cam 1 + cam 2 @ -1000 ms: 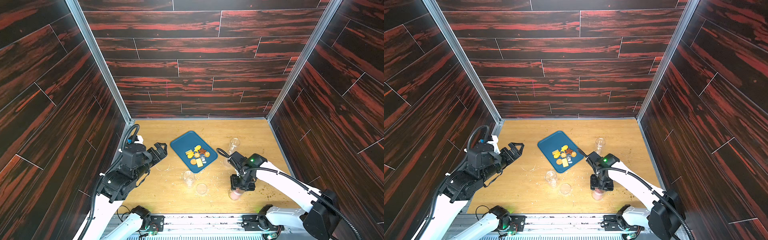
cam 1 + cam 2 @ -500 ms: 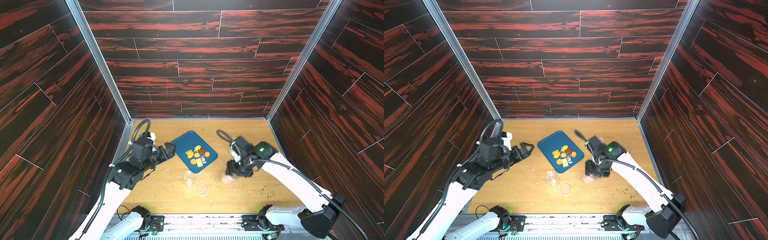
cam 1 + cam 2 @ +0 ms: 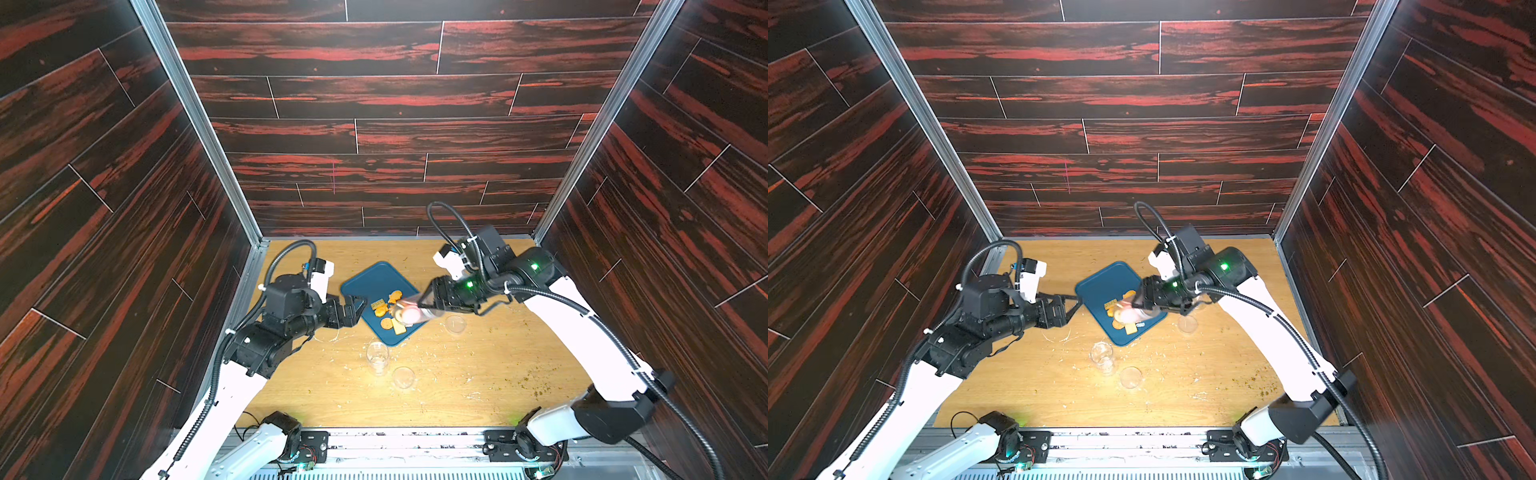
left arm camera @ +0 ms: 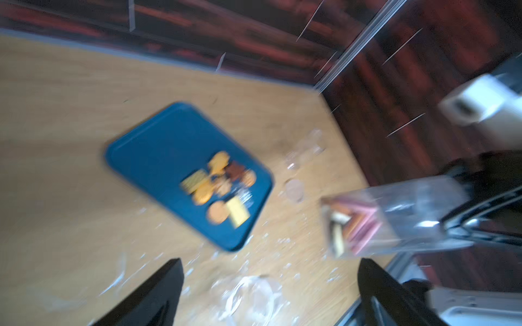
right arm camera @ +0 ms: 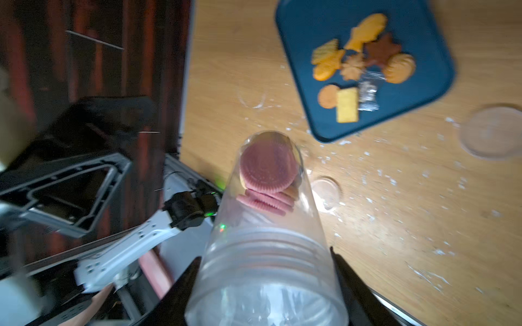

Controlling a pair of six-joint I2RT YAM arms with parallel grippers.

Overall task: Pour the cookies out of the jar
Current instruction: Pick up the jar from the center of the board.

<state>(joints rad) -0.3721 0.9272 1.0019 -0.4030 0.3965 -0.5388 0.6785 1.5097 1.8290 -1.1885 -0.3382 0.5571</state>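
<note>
The jar's threaded end [image 5: 266,250] is in my right gripper, and the cookies must come out there, so my left gripper should take the jar's far end [image 3: 409,314] before I pour.
My right gripper [image 3: 428,301] [image 3: 1146,299] [image 5: 264,255] is shut on the clear jar [image 3: 411,313] [image 3: 1133,313] [image 4: 395,217] [image 5: 268,225], gripping its threaded end. The jar lies almost on its side in the air over the blue tray's [image 3: 370,282] [image 3: 1100,282] [image 4: 158,146] [image 5: 310,22] right edge. Pink cookies [image 5: 268,166] [image 4: 358,223] sit at the jar's far end. More cookies [image 3: 388,313] [image 3: 1119,311] [image 4: 217,186] [image 5: 364,56] lie on the tray. My left gripper [image 3: 358,309] [image 3: 1073,309] [image 4: 271,262] is open and empty just left of the tray.
An empty clear jar [image 3: 377,357] [image 3: 1101,355] stands in front of the tray with a clear lid [image 3: 403,377] [image 3: 1131,377] beside it. Another lid [image 3: 455,324] [image 3: 1187,323] lies right of the tray. A small clear packet [image 5: 367,94] lies among the tray's cookies. Crumbs litter the table.
My right arm lifted the jar off the front of the table, carried it back to the tray and tipped it sideways. My left arm reached forward toward the tray's left edge.
</note>
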